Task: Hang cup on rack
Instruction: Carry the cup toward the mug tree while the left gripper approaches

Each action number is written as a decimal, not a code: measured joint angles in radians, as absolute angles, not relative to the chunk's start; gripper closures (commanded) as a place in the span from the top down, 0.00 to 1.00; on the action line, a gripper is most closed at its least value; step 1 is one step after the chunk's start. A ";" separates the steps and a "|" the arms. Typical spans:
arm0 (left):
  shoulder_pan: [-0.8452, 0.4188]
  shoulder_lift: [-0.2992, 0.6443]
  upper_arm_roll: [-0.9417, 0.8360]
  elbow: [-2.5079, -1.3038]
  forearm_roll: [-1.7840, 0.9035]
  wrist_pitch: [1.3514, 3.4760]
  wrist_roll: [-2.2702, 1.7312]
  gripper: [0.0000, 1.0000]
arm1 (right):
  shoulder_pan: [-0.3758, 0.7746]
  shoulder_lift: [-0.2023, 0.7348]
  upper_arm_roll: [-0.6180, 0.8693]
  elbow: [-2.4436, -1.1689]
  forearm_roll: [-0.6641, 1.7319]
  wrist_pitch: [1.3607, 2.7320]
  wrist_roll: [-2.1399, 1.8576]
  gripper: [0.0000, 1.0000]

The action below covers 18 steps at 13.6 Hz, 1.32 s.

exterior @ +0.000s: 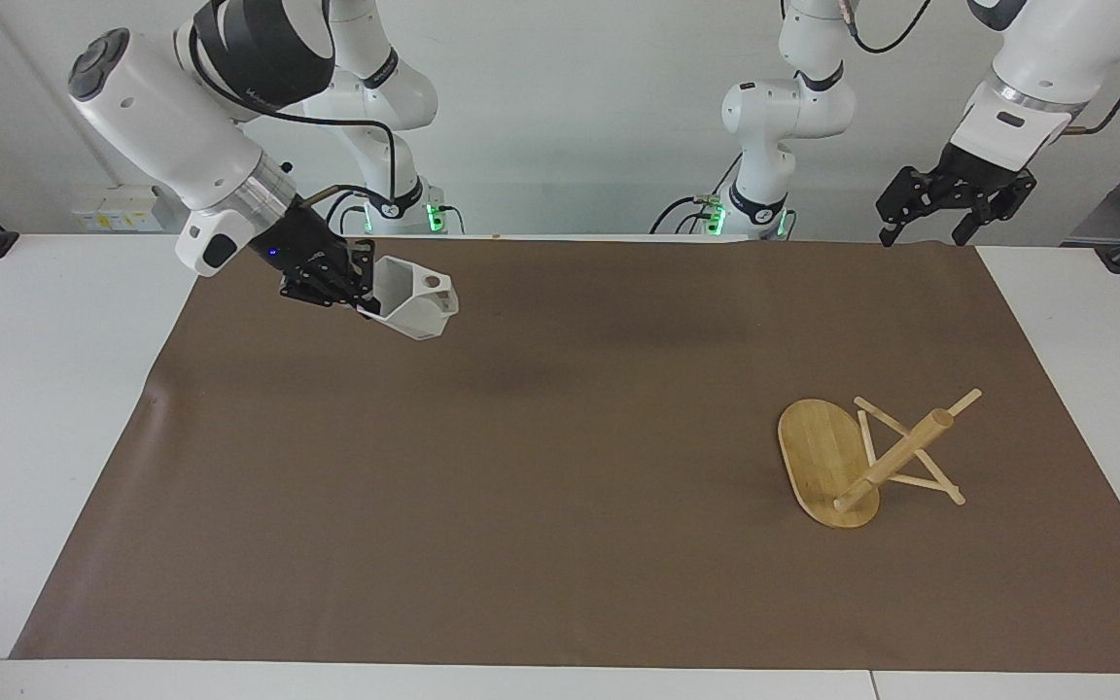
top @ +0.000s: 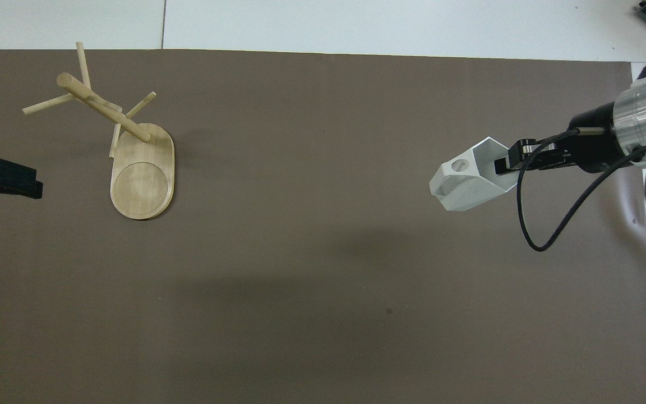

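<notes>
The post stands near the oval base's end (top: 143,137), so the bamboo rack (top: 91,97) will tip a little when I push the white cup onto a peg.
The white faceted cup (exterior: 416,301) (top: 465,183) hangs tilted over the brown mat toward the right arm's end of the table. Its handle with the round hole points toward the table's middle. My right gripper (exterior: 363,289) (top: 506,164) is shut on the cup's rim. The bamboo rack (exterior: 895,455) (top: 104,110) stands on its oval base (exterior: 816,449) (top: 142,182) toward the left arm's end, with thin pegs crossing its post. My left gripper (exterior: 924,229) (top: 13,180) waits open in the air over the mat's edge at that end, holding nothing.
A brown mat (exterior: 560,486) (top: 312,269) covers most of the white table (exterior: 25,408). A black cable (top: 541,235) loops down from the right wrist. The two arm bases stand along the robots' edge of the table.
</notes>
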<state>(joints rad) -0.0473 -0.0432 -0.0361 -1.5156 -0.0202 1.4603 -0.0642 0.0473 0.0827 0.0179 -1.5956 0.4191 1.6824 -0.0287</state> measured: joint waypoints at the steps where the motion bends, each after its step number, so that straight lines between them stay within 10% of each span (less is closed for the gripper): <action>1: -0.047 -0.043 -0.036 -1.516 -0.020 1.460 -0.064 1.00 | 0.048 0.078 0.044 -1.596 0.419 1.682 0.009 0.00; 18: -0.048 -0.044 -0.046 -1.520 -0.043 1.461 -0.136 1.00 | 0.050 0.048 0.293 -1.598 0.498 1.753 0.268 0.00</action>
<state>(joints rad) -0.0477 -0.0444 -0.0456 -1.5201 -0.0428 1.4611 -0.1360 0.0503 0.0483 0.2931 -1.5977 0.4982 1.7534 0.2677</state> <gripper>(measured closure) 0.000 0.947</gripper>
